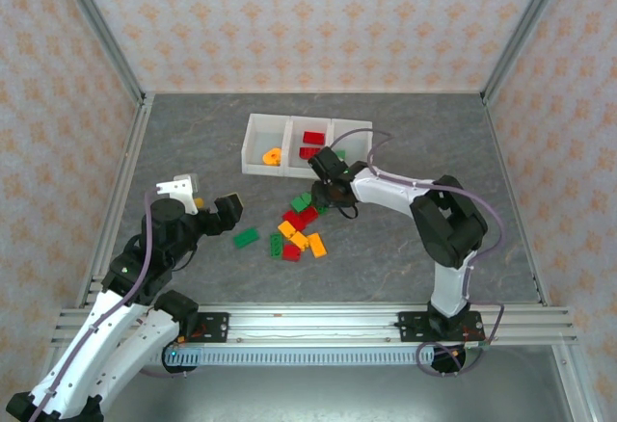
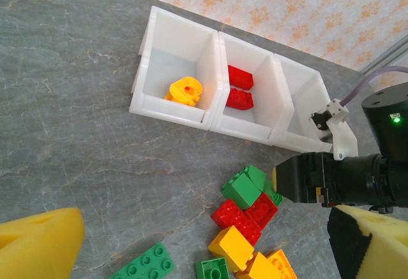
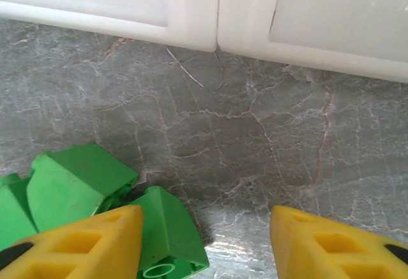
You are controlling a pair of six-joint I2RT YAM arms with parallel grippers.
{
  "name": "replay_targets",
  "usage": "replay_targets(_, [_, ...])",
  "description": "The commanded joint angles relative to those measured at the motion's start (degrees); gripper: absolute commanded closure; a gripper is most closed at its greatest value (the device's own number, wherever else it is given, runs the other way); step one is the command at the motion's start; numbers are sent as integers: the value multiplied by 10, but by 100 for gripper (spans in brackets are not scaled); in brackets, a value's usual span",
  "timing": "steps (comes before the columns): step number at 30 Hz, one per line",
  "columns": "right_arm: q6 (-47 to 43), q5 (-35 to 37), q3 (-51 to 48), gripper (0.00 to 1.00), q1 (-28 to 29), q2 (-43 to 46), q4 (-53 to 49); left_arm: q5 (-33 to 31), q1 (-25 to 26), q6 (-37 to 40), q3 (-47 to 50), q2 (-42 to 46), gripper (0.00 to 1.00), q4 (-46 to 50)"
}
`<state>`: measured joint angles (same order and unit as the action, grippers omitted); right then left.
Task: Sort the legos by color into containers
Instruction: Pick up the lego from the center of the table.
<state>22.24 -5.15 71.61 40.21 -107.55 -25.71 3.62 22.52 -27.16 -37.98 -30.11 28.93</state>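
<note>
One finger of my right gripper has the green brick (image 3: 171, 233) lying slanted against it, so next I open wider and bring both fingers squarely (image 3: 167, 225) around the brick before I lift it.
The three joined white containers (image 1: 256, 141) stand at the back. An orange ring (image 2: 185, 91) lies in the left bin and two red bricks (image 2: 240, 88) in the middle bin (image 2: 264, 75). A loose pile of red, green and orange-yellow legos (image 1: 299, 229) lies in front of them. My right gripper (image 3: 207, 244) is open and low over the pile's far end, with a green brick (image 3: 162, 231) just inside its left finger (image 3: 83, 244), not clamped. My left gripper (image 2: 204, 250) is open, hovering left of the pile near a flat green brick (image 2: 143, 265).
The bins' front wall (image 3: 191, 11) is close ahead of the right gripper. The right arm's black wrist (image 2: 319, 177) reaches over the pile. Grey marbled table lies left of the pile (image 1: 183, 152). Patterned walls enclose the table.
</note>
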Motion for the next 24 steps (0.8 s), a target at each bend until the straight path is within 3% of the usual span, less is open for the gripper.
replay_targets(1, [-7, 47, 11, 46, 0, 0, -29, -3, 2, -1, 3, 4, 1, -8])
replay_targets(13, [10, 115, 1, 47, 0, 67, -89, -2, 2, -1, 3, 1, 1, -9])
replay_targets(24, [27, 15, 3, 31, 11, 68, -26, -2, 1, -1, 4, 4, 1, -8])
